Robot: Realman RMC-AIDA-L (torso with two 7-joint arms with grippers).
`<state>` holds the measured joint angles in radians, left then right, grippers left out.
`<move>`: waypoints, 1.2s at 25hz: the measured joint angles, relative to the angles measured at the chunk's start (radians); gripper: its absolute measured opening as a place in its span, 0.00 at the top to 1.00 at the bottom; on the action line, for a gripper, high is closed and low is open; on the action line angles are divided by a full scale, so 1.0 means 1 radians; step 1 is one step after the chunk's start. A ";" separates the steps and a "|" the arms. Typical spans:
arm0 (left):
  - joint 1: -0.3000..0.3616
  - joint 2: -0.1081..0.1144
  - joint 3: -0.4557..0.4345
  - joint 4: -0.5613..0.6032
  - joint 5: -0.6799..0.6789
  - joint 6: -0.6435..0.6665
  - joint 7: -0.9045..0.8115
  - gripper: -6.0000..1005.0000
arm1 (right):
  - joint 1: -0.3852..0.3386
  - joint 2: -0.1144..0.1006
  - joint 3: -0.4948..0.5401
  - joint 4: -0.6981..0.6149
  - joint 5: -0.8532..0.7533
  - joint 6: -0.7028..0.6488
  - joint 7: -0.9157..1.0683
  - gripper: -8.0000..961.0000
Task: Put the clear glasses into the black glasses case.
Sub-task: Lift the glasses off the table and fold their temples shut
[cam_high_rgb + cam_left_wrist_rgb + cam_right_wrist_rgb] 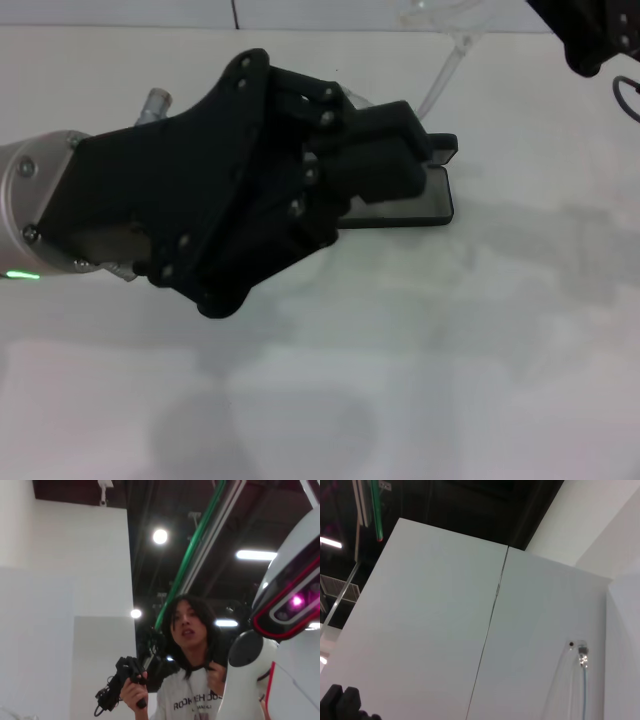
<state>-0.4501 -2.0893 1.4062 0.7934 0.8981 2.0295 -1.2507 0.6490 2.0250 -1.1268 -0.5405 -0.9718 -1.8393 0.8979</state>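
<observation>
The clear glasses' thin arm [446, 78] stands out open and clear of the robot's left gripper, so next the right gripper brings the glasses across for the left gripper to fold that arm.
The black glasses case [415, 205] lies on the white table at centre, mostly covered by my left gripper [425, 150]. That gripper reaches in from the left and its fingers are in the air above the case. The clear glasses [445, 65] hang at the top edge of the head view, with one thin clear arm slanting down toward the case. In the right wrist view a clear arm of the glasses [582, 680] shows against a white wall. My right gripper [590, 40] is a dark shape in the top right corner, beside the glasses.
The white table [450, 380] stretches in front of and to the right of the case. A white wall [300, 12] closes off the back. In the left wrist view a person [187, 680] stands holding a black controller.
</observation>
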 joint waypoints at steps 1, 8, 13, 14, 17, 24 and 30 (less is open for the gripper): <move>0.000 0.000 0.000 0.000 0.000 0.000 0.000 0.93 | -0.003 0.000 0.003 -0.001 0.004 -0.001 0.000 0.87; -0.002 0.006 0.037 -0.007 0.008 0.001 -0.010 0.93 | -0.027 -0.006 0.010 -0.015 0.082 -0.019 -0.003 0.87; -0.012 0.002 0.054 -0.008 0.014 0.000 -0.010 0.93 | -0.016 -0.002 0.006 -0.010 0.108 -0.017 -0.024 0.87; -0.016 0.001 0.059 -0.013 0.012 0.000 -0.007 0.93 | -0.008 -0.001 0.003 0.002 0.108 -0.013 -0.032 0.87; -0.030 -0.001 0.068 -0.039 0.001 0.000 0.010 0.93 | 0.032 0.003 -0.028 0.066 0.107 -0.004 -0.067 0.87; -0.037 -0.002 0.062 -0.104 -0.042 -0.002 0.048 0.93 | 0.087 0.003 -0.129 0.129 0.110 0.029 -0.115 0.87; -0.023 -0.003 0.060 -0.142 -0.096 -0.005 0.081 0.93 | 0.088 0.003 -0.202 0.116 0.111 0.107 -0.133 0.87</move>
<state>-0.4730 -2.0919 1.4661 0.6510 0.8017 2.0244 -1.1696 0.7368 2.0280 -1.3291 -0.4245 -0.8604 -1.7320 0.7647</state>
